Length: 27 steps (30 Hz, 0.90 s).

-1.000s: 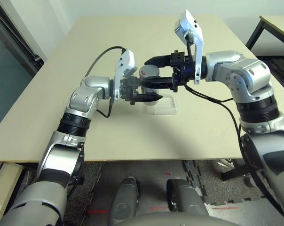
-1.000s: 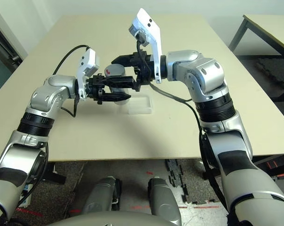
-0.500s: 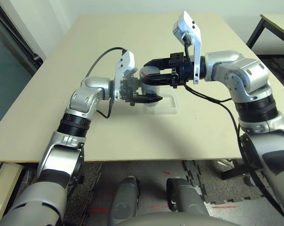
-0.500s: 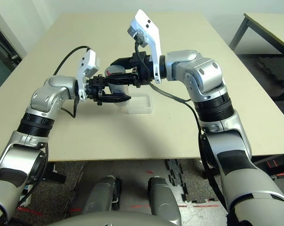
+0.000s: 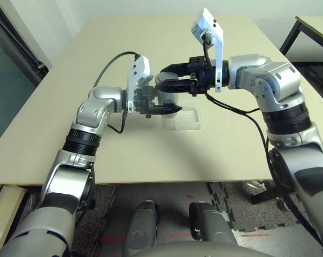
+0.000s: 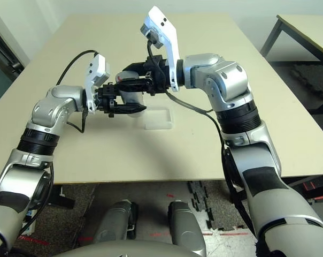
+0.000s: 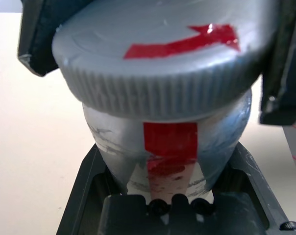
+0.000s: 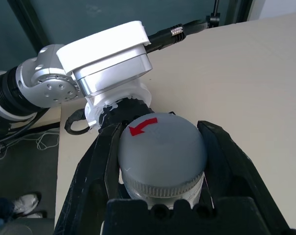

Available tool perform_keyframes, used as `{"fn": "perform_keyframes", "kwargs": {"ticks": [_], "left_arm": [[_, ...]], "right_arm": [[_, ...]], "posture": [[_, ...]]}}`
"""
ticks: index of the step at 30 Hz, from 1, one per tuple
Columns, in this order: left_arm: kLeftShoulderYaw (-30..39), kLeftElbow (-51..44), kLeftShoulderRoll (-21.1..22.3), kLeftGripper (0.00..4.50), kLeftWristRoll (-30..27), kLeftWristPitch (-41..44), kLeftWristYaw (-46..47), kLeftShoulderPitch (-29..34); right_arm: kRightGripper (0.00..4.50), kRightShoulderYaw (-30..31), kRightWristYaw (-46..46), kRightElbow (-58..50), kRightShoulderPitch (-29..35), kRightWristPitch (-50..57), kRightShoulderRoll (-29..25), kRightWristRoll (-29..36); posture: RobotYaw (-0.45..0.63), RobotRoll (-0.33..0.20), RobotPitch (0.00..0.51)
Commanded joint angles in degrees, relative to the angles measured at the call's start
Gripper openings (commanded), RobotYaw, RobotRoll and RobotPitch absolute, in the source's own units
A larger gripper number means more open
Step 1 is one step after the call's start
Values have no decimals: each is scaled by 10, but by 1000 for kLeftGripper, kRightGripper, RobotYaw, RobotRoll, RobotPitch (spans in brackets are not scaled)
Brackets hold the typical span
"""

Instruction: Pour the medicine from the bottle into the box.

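Note:
My left gripper needs to pull the bottle away [image 5: 168, 99] from the cap in my right gripper before pouring, because the grey cap [image 8: 162, 149] is over the bottle's opening.
The silver-grey bottle [image 5: 170, 99] with its red label hangs upright above the table, just left of the clear box [image 5: 187, 119]. My left gripper [image 5: 167, 104] is shut on the bottle's body; the left wrist view shows that body [image 7: 173, 142] between its fingers. From the right, my right gripper [image 5: 162, 79] is shut on the round grey cap [image 8: 160, 147], one finger on each side of it. The same cap [image 7: 162, 63] bears a red arrow mark. The box [image 6: 159, 119] lies flat on the table, and I cannot tell its contents.
The beige table [image 5: 124, 155] stretches well beyond the box on all sides. A second table [image 5: 316, 27] stands off to the right, across a gap of floor. A dark wall panel [image 5: 12, 80] runs along the left.
My right gripper's fingers, wide apart around the cap a second ago, have closed onto it. The left gripper still holds the bottle in nearly the same spot.

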Motion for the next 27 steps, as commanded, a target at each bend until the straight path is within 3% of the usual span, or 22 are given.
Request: {"fn": "perform_keyframes", "kwargs": {"ticks": [1,12,21,27], "left_arm": [[-26,-16,-3,2536,8,-6,-19,22],[-21,-17,-5,2536,18,-18,3,27],[71,105,-43,2536,46,-103,184,-26],[135,209,-46,2536,70,-188,324,-52]], "right_arm": [[2587,-42,-66,38,-29,-19,-6,-32],[2587,-77,-142,101,-45,-43,10,-68],[2587,-126,-247,153,-1,-128,7,-114],[2587,-172,-308,173,59,-213,4,-132]], "posture": [[101,0,84],[104,0,87],[119,0,89],[128,0,87]]}}
